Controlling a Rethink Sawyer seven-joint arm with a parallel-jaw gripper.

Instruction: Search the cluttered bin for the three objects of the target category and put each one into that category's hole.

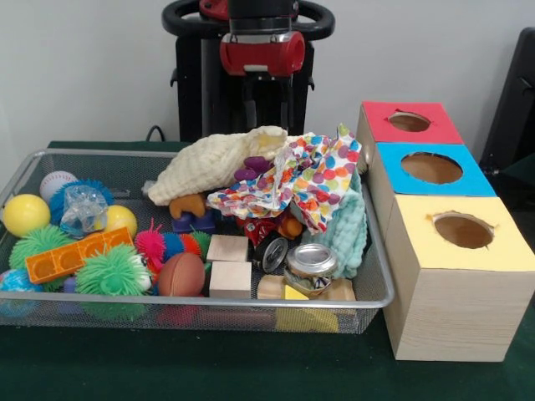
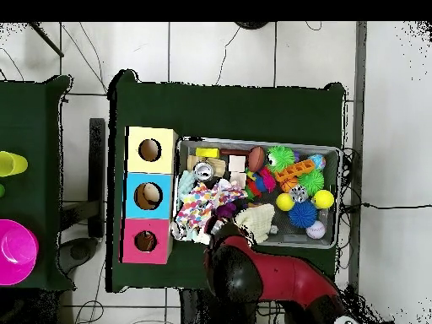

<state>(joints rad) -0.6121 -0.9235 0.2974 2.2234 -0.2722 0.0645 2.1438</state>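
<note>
The polka-dot cloth (image 1: 261,192) is bunched up against the cream cloth's end (image 1: 272,144), so part of the polka-dot cloth should get dragged along when the robot lifts the cream cloth.
The wire-mesh bin (image 1: 209,298) is full of toys; it also shows in the overhead view (image 2: 337,194). My gripper (image 1: 268,115) hangs open and empty over the bin's far edge, just above a cream cloth (image 1: 213,163). In the overhead view only the red arm (image 2: 240,266) shows there. An orange-tan figure (image 1: 188,204) peeks out under the cream cloth, on a purple-blue toy. The duck and the tiger are hidden. Wooden boxes beside the bin have a red-topped hole (image 1: 409,122), a blue-topped hole (image 1: 431,168) and a yellow-topped hole (image 1: 462,230).
A polka-dot cloth (image 1: 309,180) and a mint cloth (image 1: 347,230) cover the bin's end by the boxes. Spiky balls (image 1: 113,271), yellow balls (image 1: 25,214), a baseball (image 1: 56,183), an orange brick (image 1: 75,253), wooden blocks (image 1: 228,263) and two drink cans (image 1: 263,230) lie around.
</note>
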